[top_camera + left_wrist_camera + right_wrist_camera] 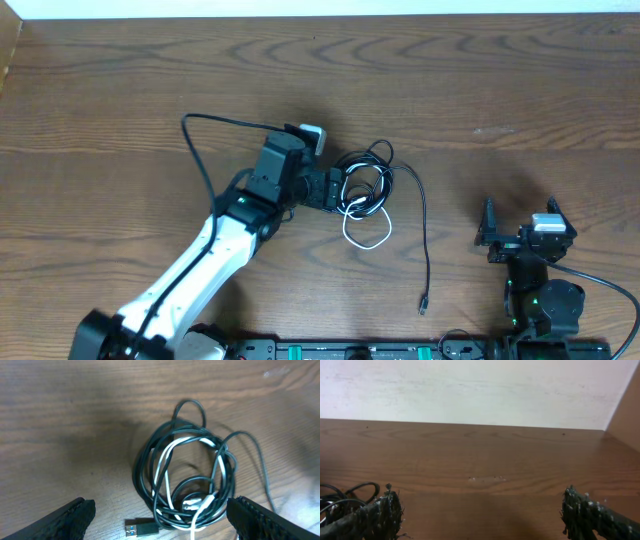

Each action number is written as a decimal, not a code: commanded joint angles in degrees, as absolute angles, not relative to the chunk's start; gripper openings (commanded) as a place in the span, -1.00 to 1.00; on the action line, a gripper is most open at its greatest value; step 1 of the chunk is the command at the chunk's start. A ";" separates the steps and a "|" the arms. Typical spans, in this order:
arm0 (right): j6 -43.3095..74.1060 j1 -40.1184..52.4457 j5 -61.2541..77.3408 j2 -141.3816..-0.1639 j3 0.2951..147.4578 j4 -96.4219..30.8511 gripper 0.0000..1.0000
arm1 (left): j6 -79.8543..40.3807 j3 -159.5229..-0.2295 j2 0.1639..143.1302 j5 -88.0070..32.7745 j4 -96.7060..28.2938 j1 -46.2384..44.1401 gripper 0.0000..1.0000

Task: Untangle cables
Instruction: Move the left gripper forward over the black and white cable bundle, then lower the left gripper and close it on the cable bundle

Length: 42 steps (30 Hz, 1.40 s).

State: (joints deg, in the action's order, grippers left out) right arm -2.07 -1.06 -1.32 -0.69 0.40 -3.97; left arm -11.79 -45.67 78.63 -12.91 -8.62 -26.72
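My left gripper's open fingers are still above the outer strands of cable (143, 473), so I'll keep lowering until they straddle the black loops' edge (156, 510), then close.
The cables (368, 182) lie in a tangled heap at the table's middle: black loops wound with a white cord (367, 232) that loops toward the front. One black strand runs off to a small plug (424, 303). My left gripper (336, 190) is open just left of the heap. In the left wrist view the tangle (190, 480) lies between and beyond the fingers (70, 520), with a black USB plug (141, 527) between the open left gripper (161, 510). My right gripper (520, 218) stands open at the right, apart from the cables. In its wrist view the right gripper (482, 510) holds nothing.
The left arm's own thicker black wire (200, 150) arcs over the table behind the arm. A pale wall (470, 390) lies beyond the table's far edge, and a brown side panel (625, 415) stands at the right. A bit of black cable (350, 491) shows at the right wrist view's left edge.
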 commanded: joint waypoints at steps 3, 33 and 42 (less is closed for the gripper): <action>-1.52 -1.45 -1.96 -0.38 0.32 -4.12 0.98 | -11.25 -46.74 83.68 -11.90 -6.79 -26.83 0.82; -1.52 -1.45 -1.96 -0.38 0.32 -4.12 0.99 | -10.59 -46.74 95.94 -2.96 1.21 -31.22 0.61; -1.52 -1.45 -1.96 -0.38 0.32 -4.12 0.99 | -11.11 -46.74 96.71 -0.60 1.83 -31.22 0.47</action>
